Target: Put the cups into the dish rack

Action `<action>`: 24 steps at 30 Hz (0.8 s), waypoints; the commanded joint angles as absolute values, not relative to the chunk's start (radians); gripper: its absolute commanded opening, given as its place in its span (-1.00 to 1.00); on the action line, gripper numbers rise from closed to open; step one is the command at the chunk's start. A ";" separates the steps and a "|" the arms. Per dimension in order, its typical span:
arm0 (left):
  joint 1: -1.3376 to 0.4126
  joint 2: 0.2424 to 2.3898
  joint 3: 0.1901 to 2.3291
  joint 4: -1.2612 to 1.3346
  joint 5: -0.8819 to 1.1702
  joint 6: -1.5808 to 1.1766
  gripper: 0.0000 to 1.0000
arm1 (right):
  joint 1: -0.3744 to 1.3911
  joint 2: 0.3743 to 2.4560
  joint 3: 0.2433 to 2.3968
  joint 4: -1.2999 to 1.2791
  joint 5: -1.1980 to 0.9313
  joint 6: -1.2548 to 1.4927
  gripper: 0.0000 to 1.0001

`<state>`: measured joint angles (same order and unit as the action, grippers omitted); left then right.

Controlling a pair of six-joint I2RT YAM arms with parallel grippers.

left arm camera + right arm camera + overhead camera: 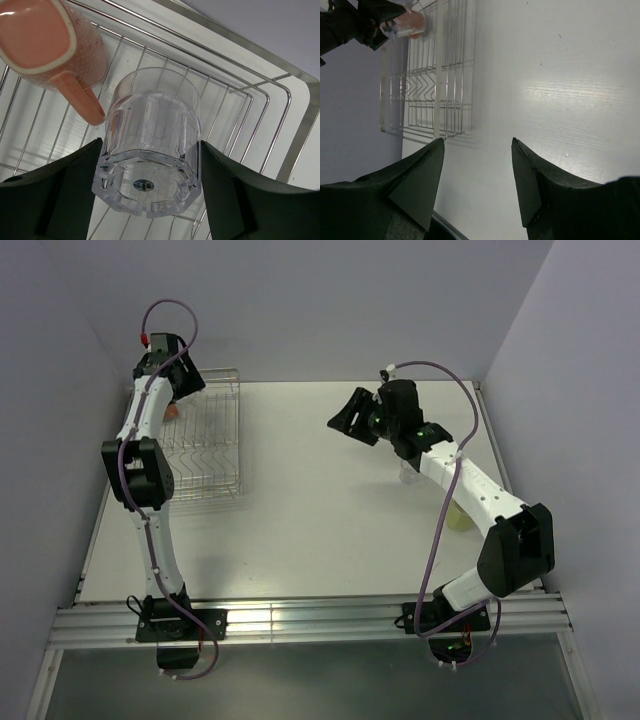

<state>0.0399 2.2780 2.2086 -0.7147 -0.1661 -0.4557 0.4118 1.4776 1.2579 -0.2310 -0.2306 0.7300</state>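
My left gripper should go on lowering the clear tumbler opening down (151, 135) over open rack wires (170, 82) beside the orange mug until its rim touches them, then let go.
My left gripper (149, 150) is shut on a clear tumbler (155, 110), held base toward the camera over the silver wire dish rack (260, 90). The terracotta-orange mug (45, 35) lies in the rack just beside it, its handle almost touching the tumbler. From above, the left gripper (178, 388) is over the rack's (205, 445) far left corner, with a sliver of the mug (173, 412) showing. My right gripper (348, 415) is open and empty above mid-table; its wrist view (477, 142) shows bare table. A second clear tumbler (410, 476) stands partly hidden under the right arm.
A pale yellow object (457, 517) sits on the white table (320, 530) beside the right forearm. Grey walls close in at the back and both sides. The rack (425, 95) also shows at the upper left of the right wrist view.
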 commanded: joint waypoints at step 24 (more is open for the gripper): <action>0.038 2.384 2.293 -0.612 -0.242 -0.463 -0.62 | 0.417 1.499 1.223 -0.170 -0.236 0.677 0.27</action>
<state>0.0399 2.3856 2.2414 -0.6437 -0.2127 -0.4606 0.4129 1.4910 1.2304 -0.2180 -0.2367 0.6971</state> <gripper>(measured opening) 0.769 0.637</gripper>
